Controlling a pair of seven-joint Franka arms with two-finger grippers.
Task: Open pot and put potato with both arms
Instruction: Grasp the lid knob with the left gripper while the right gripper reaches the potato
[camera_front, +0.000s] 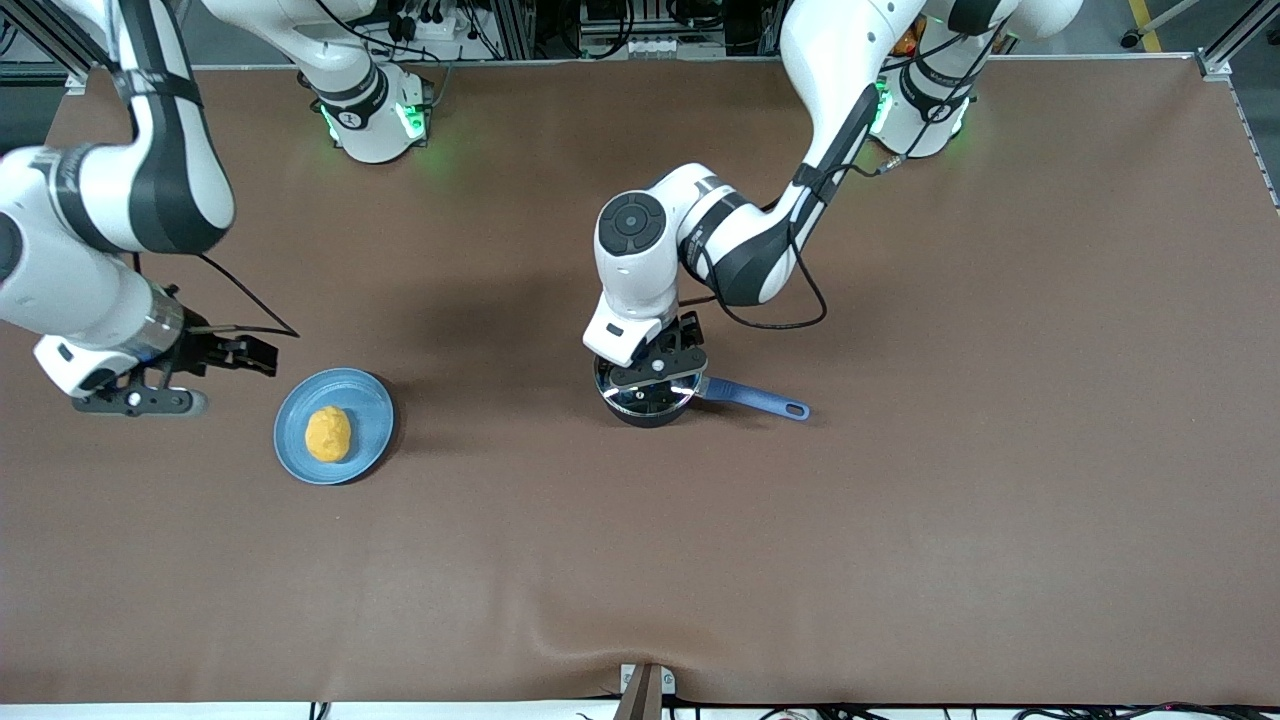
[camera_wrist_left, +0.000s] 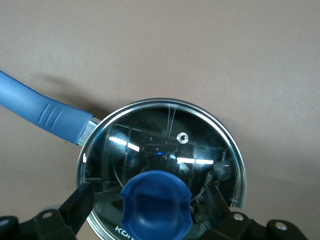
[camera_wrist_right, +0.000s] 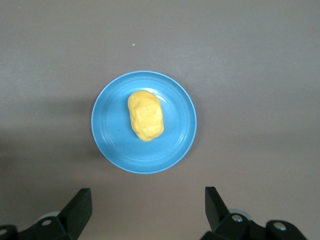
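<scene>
I should expect an empty black pot (camera_front: 648, 419) when I take the lid off, because only dark can be seen through the glass lid (camera_wrist_left: 150, 131).
The black pot (camera_front: 640, 416) stands mid-table with its glass lid (camera_front: 662, 398) on and its blue handle (camera_front: 755, 398) pointing toward the left arm's end. My left gripper (camera_front: 655, 372) hangs low over the lid. In the left wrist view it is open (camera_wrist_left: 152, 207), with its fingers (camera_wrist_left: 80, 205) on either side of the lid's blue knob (camera_wrist_left: 157, 200) and gaps showing between them. The potato (camera_front: 328, 434) lies on a light-blue plate (camera_front: 372, 400). My right gripper (camera_front: 235, 354) is open and empty over bare table beside the plate, which shows with the potato (camera_wrist_right: 145, 116) in the right wrist view.
The brown table mat (camera_front: 900, 520) stretches wide around pot and plate. The left arm's wrist joint (camera_front: 640, 230) rises over the table just above the pot. A small bracket (camera_front: 645, 685) sits at the table's front edge.
</scene>
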